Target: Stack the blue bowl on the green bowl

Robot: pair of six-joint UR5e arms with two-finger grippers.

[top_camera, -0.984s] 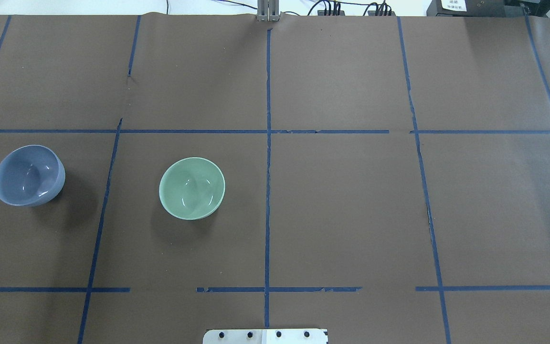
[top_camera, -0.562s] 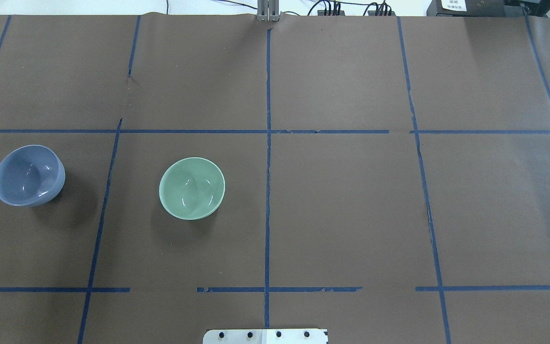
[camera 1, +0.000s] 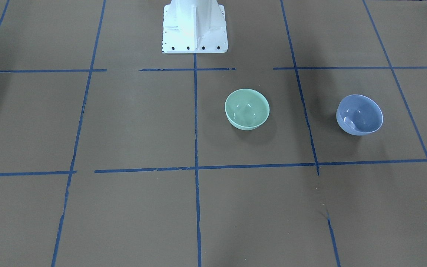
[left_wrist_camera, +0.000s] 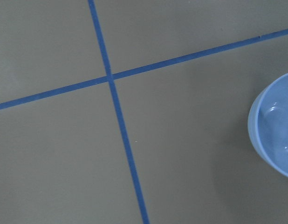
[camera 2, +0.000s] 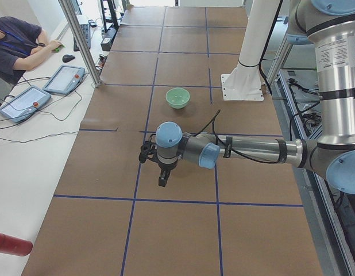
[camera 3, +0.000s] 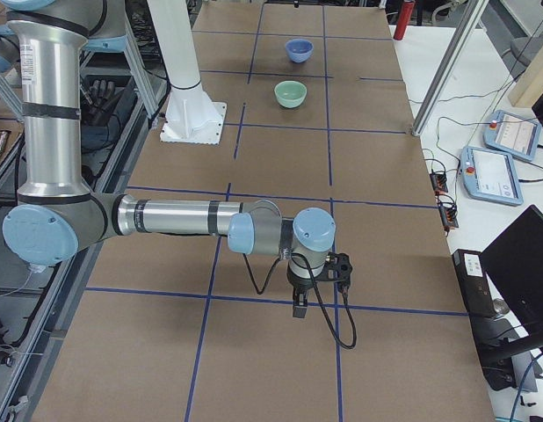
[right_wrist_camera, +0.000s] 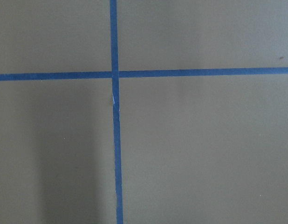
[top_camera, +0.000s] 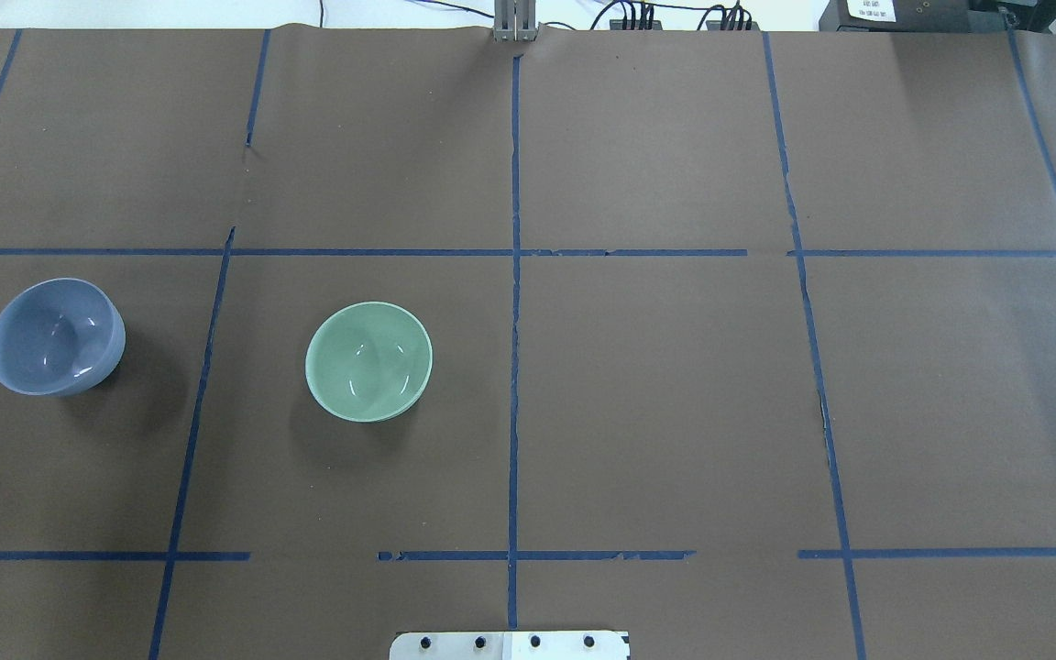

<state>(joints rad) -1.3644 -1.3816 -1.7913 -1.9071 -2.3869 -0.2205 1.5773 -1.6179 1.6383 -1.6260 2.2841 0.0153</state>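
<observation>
The blue bowl will sit deep inside the green bowl when I lower it, because the green bowl is empty (camera 1: 247, 109) and about as wide as the blue bowl (camera 1: 359, 115).
The blue bowl (top_camera: 56, 336) stands upright on the brown table at the far left of the overhead view. The green bowl (top_camera: 368, 361) stands upright to its right, apart from it. Both show in the front-facing view, blue bowl (camera 1: 359, 114) and green bowl (camera 1: 247, 108), and in the exterior right view, blue bowl (camera 3: 298, 50) and green bowl (camera 3: 290, 93). The left wrist view shows the blue bowl's rim (left_wrist_camera: 274, 126) at its right edge. My left gripper (camera 2: 162, 179) hangs above the table, pointing down; my arm hides the blue bowl there. My right gripper (camera 3: 300, 306) hangs far from both bowls. I cannot tell if either is open.
Blue tape lines (top_camera: 514, 367) divide the brown table cover into squares. The white robot base (camera 1: 194, 26) stands at the table's middle edge. An operator (camera 2: 16, 46) and control tablets (camera 2: 64, 79) are beside the table. A red object (camera 2: 11, 244) lies off the table.
</observation>
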